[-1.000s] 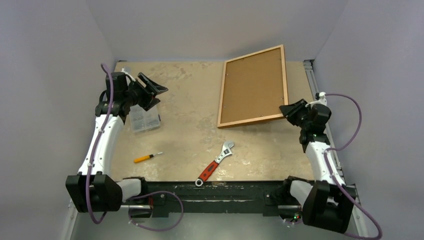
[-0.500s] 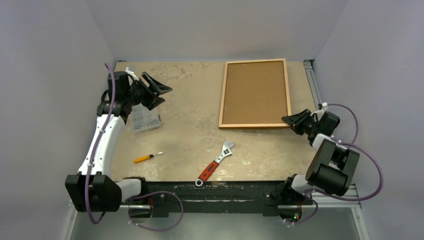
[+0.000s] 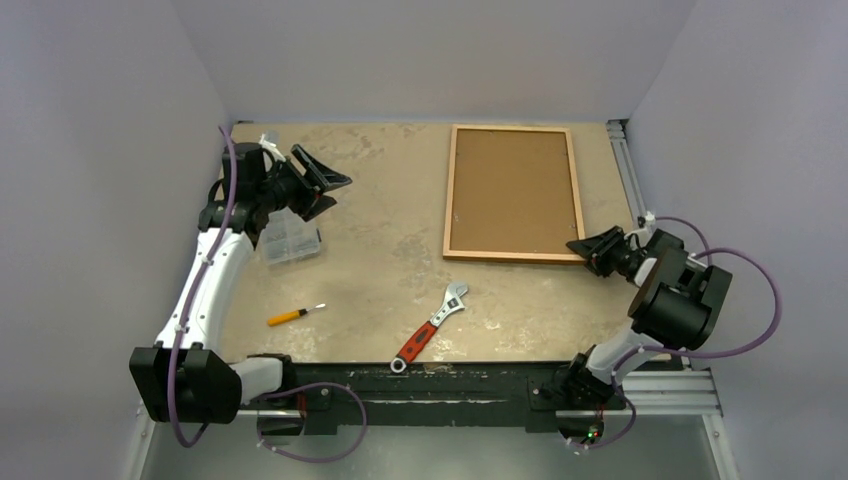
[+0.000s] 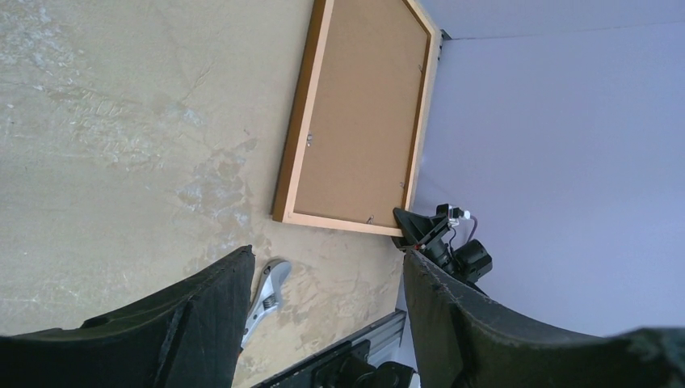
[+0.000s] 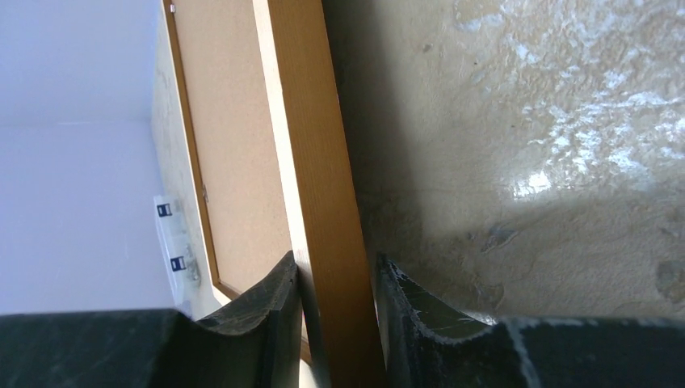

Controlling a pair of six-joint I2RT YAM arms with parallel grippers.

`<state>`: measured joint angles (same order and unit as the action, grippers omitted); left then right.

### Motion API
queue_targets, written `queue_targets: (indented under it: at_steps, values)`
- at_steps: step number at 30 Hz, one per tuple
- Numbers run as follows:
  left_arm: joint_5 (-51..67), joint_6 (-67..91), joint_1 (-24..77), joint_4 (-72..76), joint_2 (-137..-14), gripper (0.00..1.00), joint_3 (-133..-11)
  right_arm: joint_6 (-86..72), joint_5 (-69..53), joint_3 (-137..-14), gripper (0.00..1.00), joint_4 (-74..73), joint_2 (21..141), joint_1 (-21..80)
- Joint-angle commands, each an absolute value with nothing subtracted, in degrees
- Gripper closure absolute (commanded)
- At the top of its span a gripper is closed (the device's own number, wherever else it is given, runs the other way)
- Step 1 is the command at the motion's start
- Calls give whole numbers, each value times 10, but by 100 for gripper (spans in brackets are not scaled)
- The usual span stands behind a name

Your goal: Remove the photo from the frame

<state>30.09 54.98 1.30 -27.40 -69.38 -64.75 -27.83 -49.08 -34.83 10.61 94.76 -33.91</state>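
Note:
I have the frame's rail-side border in my right gripper, but the frame is away from the metal rail, so next I drag it there by that border.
The frame lies face down at the back right of the table, its cork-brown backing board up. The photo is hidden under the backing. My right gripper is at the frame's near right corner, shut on the orange-brown border. In the right wrist view the frame's border stands between the two fingers of my right gripper. My left gripper is open and empty in the air at the left, far from the frame. In the left wrist view my left gripper points toward the frame.
A red-handled wrench lies near the front centre. A small orange screwdriver lies front left. A clear plastic box sits under my left arm. Grey walls close in the table on three sides.
The frame was tilted up at its right side and now lies almost flat. My right arm has swung down and to the right with it. My left gripper drifted slightly right.

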Motion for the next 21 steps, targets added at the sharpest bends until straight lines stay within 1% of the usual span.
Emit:
queue_targets:
  at_steps: [1, 9, 16, 18, 21]
  values:
    - [310, 555, 18, -250, -695, 35, -644, -239, -424, -353, 90, 36, 955, -347]
    - [311, 557, 26, -246, -697, 35, -640, -237, -406, -355, 72, 27, 951, -363]
    - [312, 559, 33, -238, -698, 35, -635, -215, -321, -367, 45, -26, 908, -366]
    - [311, 559, 34, -238, -700, 34, -634, -213, -305, -372, 41, -43, 889, -365]
    - [318, 559, 36, -226, -702, 33, -632, -209, -258, -397, 39, -94, 870, -365]
